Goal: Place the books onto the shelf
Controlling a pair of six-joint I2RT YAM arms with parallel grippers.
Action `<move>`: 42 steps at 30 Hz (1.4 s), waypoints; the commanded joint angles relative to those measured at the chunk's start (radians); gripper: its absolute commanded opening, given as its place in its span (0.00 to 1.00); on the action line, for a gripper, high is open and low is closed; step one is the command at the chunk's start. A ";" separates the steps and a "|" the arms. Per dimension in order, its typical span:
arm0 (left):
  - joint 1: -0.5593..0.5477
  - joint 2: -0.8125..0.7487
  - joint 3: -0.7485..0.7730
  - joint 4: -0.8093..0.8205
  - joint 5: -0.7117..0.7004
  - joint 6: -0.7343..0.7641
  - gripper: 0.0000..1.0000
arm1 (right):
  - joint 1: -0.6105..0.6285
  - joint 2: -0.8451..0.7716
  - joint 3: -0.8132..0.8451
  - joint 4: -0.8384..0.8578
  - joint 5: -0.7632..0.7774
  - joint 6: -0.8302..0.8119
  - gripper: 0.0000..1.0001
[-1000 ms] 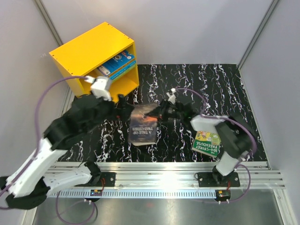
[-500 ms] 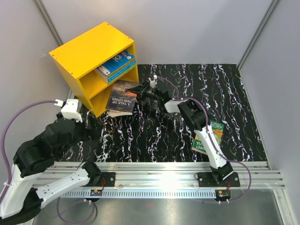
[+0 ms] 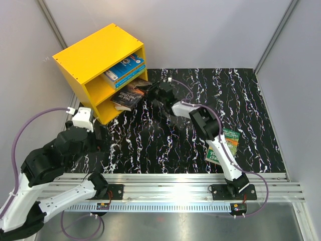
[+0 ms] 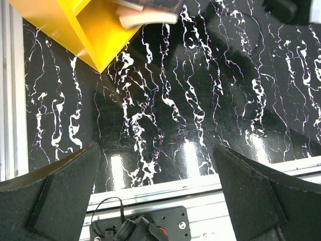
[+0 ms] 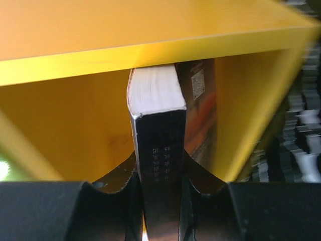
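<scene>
Next, I lay the dark book (image 3: 129, 96) down with my right gripper, let go of it and push its spine (image 5: 161, 155) in, because the book sticks out of the lower compartment at a slant.
The yellow shelf (image 3: 95, 52) stands at the far left, open front facing the mat. Two blue books (image 3: 125, 68) lie in its upper compartment. My right gripper (image 3: 150, 91) is shut on the dark book (image 3: 130, 95) and holds it tilted, its far end inside the lower compartment. In the right wrist view, the dark book's spine (image 5: 160, 150) is clamped between the right gripper (image 5: 160, 201), with the shelf's yellow inside (image 5: 70, 130) behind. The green book (image 3: 225, 145) lies at the right, partly under the right arm. My left gripper (image 4: 158, 201) hangs open and empty above the near left.
A black marbled mat (image 3: 165, 145) covers the table. An aluminium rail (image 3: 175, 183) with both arm bases runs along the near edge. Grey walls close in the back and sides. The left arm (image 3: 60, 150) sits folded at the near left, below the shelf's corner (image 4: 75, 30).
The right arm has carried the dark book from the middle of the mat up to the shelf's lower opening. The left arm has drawn back to the near left.
</scene>
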 commanded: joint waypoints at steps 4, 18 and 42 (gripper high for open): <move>0.002 -0.038 0.002 0.039 0.011 0.033 0.99 | 0.066 0.114 0.275 -0.044 0.216 0.072 0.00; 0.002 -0.090 -0.038 0.042 0.080 0.019 0.99 | 0.103 0.026 0.331 -0.425 0.412 -0.004 1.00; 0.002 -0.101 -0.078 0.062 0.105 -0.002 0.99 | 0.103 -0.123 0.132 -0.696 0.132 -0.205 0.00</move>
